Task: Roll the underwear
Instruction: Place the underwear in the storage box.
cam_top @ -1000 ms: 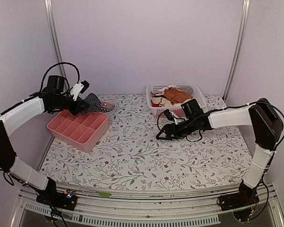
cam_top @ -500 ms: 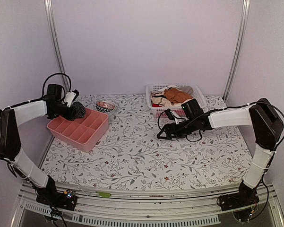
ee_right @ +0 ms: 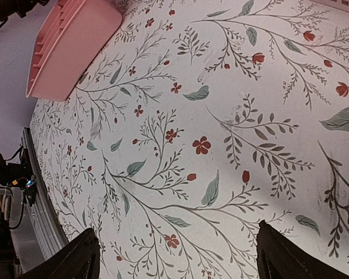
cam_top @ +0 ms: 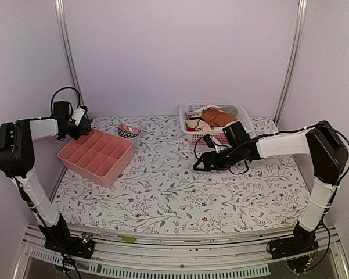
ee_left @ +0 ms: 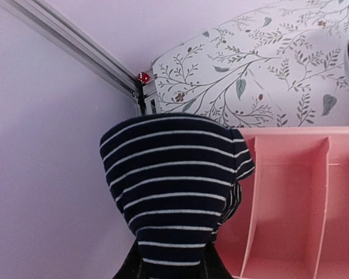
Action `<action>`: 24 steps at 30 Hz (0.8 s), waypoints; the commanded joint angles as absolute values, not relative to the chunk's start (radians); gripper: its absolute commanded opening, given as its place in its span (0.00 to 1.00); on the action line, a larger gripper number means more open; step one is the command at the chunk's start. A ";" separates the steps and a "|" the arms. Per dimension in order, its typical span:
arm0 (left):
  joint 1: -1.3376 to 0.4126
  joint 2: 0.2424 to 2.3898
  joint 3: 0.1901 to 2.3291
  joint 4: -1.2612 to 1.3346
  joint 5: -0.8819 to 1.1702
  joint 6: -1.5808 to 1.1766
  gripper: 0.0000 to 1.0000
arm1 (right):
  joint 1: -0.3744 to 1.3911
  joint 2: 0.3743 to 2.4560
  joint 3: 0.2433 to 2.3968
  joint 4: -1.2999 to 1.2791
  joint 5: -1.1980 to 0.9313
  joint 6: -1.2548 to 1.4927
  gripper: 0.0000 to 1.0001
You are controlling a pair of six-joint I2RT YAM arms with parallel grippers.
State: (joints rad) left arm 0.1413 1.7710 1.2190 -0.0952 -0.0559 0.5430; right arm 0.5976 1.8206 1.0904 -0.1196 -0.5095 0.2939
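The rolled underwear (ee_left: 173,174) is lined up lengthwise with the pink tray's empty corner compartment (ee_left: 237,224). My left gripper keeps lowering it until it is inside.
The underwear (ee_left: 174,186) is a dark navy bundle with thin white stripes, rolled up and pinched between my left gripper's (ee_left: 174,270) jaws. It hangs at the far left corner of the pink divided tray (ee_left: 290,197), next to the side wall. In the top view my left gripper (cam_top: 81,124) sits at that tray corner, and the bundle is mostly hidden behind it. My right gripper (cam_top: 198,165) is open and empty, low over the floral table; its fingers (ee_right: 81,256) stand wide apart in the right wrist view.
The pink tray (cam_top: 96,154) stands at the left, with a small patterned bowl (cam_top: 128,130) behind it. A white basket (cam_top: 215,119) holding orange-brown and cream garments stands at the back, just behind my right arm. The side wall and its metal rail (ee_left: 75,49) are close to my left gripper.
My left gripper has carried the striped bundle left and down, from above the tray's back edge to its far left corner by the wall. The right arm has not moved.
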 commanded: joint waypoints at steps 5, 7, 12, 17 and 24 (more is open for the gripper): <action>0.155 1.862 1.197 0.049 -0.094 0.721 0.00 | 0.601 1.820 1.118 -0.142 -0.523 0.298 0.95; 0.153 1.876 1.185 0.040 -0.086 0.740 0.00 | 0.601 1.820 1.119 -0.146 -0.522 0.295 0.95; 0.153 1.889 1.173 -0.022 -0.053 0.751 0.00 | 0.601 1.825 1.118 -0.154 -0.516 0.288 0.96; 0.151 1.883 1.159 -0.074 -0.022 0.755 0.00 | 0.601 1.839 1.125 -0.153 -0.520 0.284 0.97; 0.180 1.947 1.294 -0.284 0.112 0.757 0.00 | 0.601 1.844 1.130 -0.155 -0.522 0.279 0.98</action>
